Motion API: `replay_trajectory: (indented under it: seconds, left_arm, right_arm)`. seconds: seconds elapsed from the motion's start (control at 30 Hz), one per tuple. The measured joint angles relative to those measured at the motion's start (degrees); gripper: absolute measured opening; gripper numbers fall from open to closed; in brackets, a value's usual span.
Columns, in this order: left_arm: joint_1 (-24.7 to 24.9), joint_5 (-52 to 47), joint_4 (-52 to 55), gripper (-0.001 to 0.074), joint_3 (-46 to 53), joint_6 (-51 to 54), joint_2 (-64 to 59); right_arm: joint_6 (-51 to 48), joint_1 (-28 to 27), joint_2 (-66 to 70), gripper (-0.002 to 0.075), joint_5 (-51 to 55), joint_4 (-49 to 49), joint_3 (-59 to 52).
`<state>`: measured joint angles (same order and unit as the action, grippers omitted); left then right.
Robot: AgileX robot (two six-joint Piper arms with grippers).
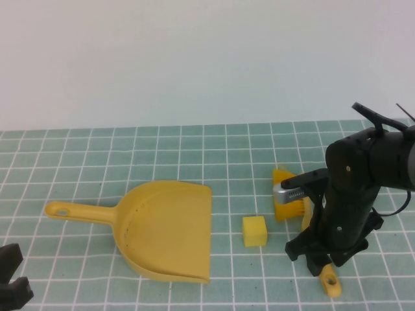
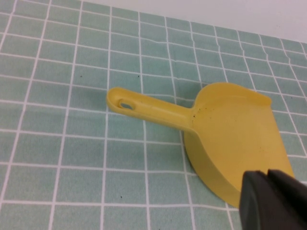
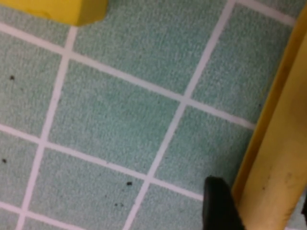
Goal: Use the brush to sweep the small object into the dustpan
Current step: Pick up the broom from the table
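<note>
The small cube [image 1: 255,231] will slide over the dustpan opening's edge [image 1: 210,234] and well inside when I sweep with the brush, because that edge lies low against the mat.
The mustard-yellow dustpan [image 1: 170,228] [image 2: 235,129] lies flat left of centre, with its handle pointing left and its open mouth facing right. The small pale-yellow cube [image 1: 255,231] [image 3: 72,9] sits just off that mouth. Right of the cube lies the brush [image 1: 285,206] [image 3: 276,158], bristles to the far side and its handle end [image 1: 331,284] toward me. My right gripper [image 1: 316,258] [image 3: 261,191] is down over the handle, open, with one finger [image 3: 218,206] against the handle's side. My left gripper [image 1: 13,285] [image 2: 267,175] is shut and empty, parked above the mat at the near left corner.
A green mat with a white grid [image 1: 194,155] covers the table up to the pale back wall [image 1: 194,58]. Open mat lies between the cube and the dustpan mouth.
</note>
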<state>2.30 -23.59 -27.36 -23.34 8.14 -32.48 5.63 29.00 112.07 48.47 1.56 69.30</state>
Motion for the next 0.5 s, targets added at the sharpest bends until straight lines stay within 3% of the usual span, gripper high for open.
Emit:
replay_trajectory:
  seconds: [0.33, 0.5]
  left_arm:
    - [0.0, 0.22, 0.0, 0.0, 0.0, 0.0, 0.0]
    - [0.0, 0.86, -1.57, 0.0001, 0.0, -0.39, 0.0]
  right_arm:
    - [0.21, 0.0, 1.4, 0.0329, -0.05, -0.15, 0.17]
    - [0.48, 0.0, 1.4, 0.0209, 0.06, -0.55, 0.26]
